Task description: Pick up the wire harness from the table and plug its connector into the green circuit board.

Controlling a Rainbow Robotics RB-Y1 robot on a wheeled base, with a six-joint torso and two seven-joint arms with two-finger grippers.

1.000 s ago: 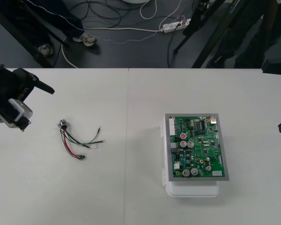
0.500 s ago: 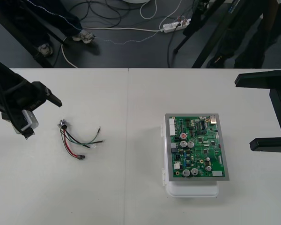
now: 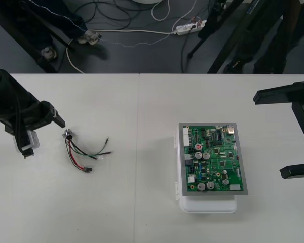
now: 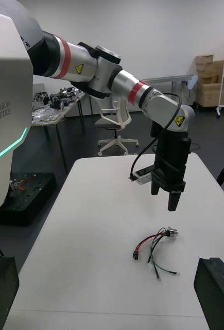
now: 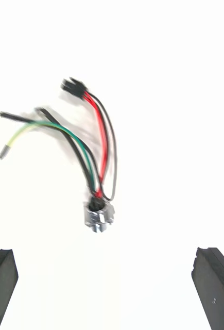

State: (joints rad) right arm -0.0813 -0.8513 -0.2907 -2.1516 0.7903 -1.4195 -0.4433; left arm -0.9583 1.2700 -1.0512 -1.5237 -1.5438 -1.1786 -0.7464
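The wires (image 3: 78,150) spread out from the metal socket in wide, open arcs. I expect the black plug (image 3: 87,169) to stay held out ahead when I lift the socket.
The wire harness (image 3: 83,152) lies loose on the table's left half, with red, black and green wires. Its metal socket (image 3: 68,134) points at my left gripper and its black plug (image 3: 87,170) lies nearer the front edge. My left gripper (image 3: 43,135) hangs just left of the socket, open and holding nothing. In the left wrist view the socket (image 5: 98,216) sits ahead of the gap between the fingers (image 5: 1,278) and the plug (image 5: 73,86) lies farther off. The green circuit board (image 3: 213,159) rests on its white base (image 3: 207,205) right of centre. My right gripper (image 3: 294,132) stands open to the right of the board.
In the right wrist view the left gripper (image 4: 168,180) hovers over the table behind the harness (image 4: 155,247). A seam (image 3: 138,152) runs down the table between harness and board. Cables and a power strip (image 3: 190,28) lie on the floor beyond the far edge.
My left gripper has swung right and down toward the harness socket. My right gripper has come in from the right edge and now stands wide beside the board. The harness has not moved.
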